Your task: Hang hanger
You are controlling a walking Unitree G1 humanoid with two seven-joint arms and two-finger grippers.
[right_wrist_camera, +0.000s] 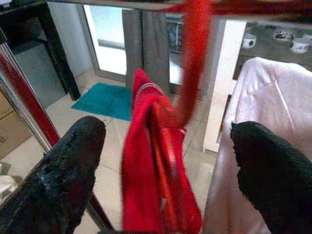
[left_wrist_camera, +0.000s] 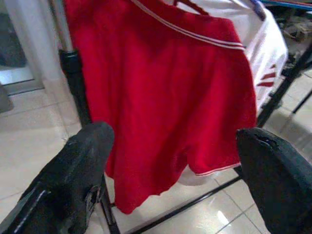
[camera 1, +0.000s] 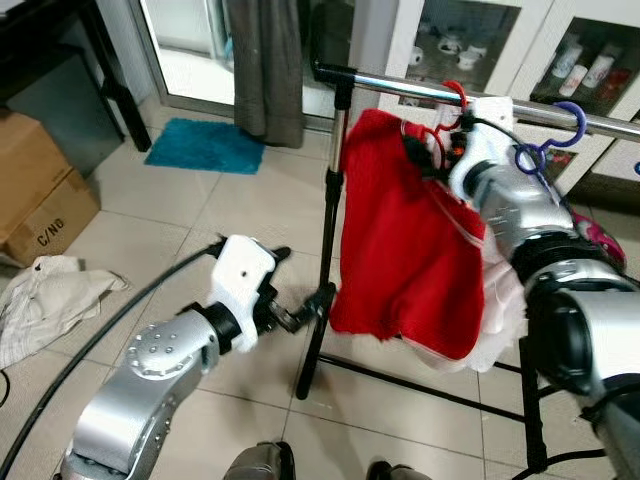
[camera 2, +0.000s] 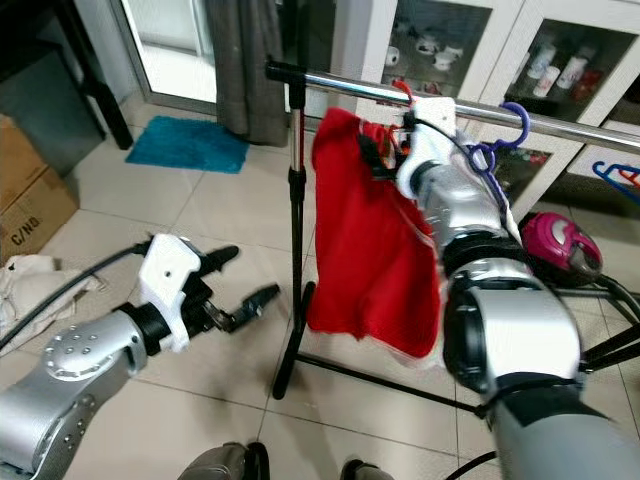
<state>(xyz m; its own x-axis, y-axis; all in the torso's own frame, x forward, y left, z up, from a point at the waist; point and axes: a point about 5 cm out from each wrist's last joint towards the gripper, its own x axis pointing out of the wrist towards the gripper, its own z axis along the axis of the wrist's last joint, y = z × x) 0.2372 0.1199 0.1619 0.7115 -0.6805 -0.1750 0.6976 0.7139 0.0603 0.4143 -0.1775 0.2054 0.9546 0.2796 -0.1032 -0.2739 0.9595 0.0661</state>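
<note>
The red hook (camera 1: 457, 91) is just looped over the chrome rail, so the red garment (camera 1: 408, 245) will come off hanging from the hanger when I lift it.
Red shorts (camera 1: 405, 250) hang from a red hanger whose hook (camera 1: 456, 93) sits over the chrome rail (camera 1: 395, 87) of a clothes rack. My right gripper (camera 1: 432, 150) is raised to just under the rail, at the top of the shorts. In the right wrist view its fingers (right_wrist_camera: 73, 170) stand wide open, with the hanger's red neck (right_wrist_camera: 192, 63) between them and untouched. My left gripper (camera 2: 245, 278) is open, low down beside the rack's black post (camera 1: 330, 220). Nothing lies between its fingers (left_wrist_camera: 83, 161), which face the shorts (left_wrist_camera: 165, 87).
A white garment (camera 1: 505, 300) and a purple hanger (camera 1: 545, 150) hang on the rail right of the shorts. The rack's black feet (camera 1: 400, 375) cross the tiled floor. Cardboard boxes (camera 1: 40, 200), a crumpled cloth (camera 1: 45, 295) and a teal mat (camera 1: 205, 145) lie left. A pink appliance (camera 2: 560, 245) is right.
</note>
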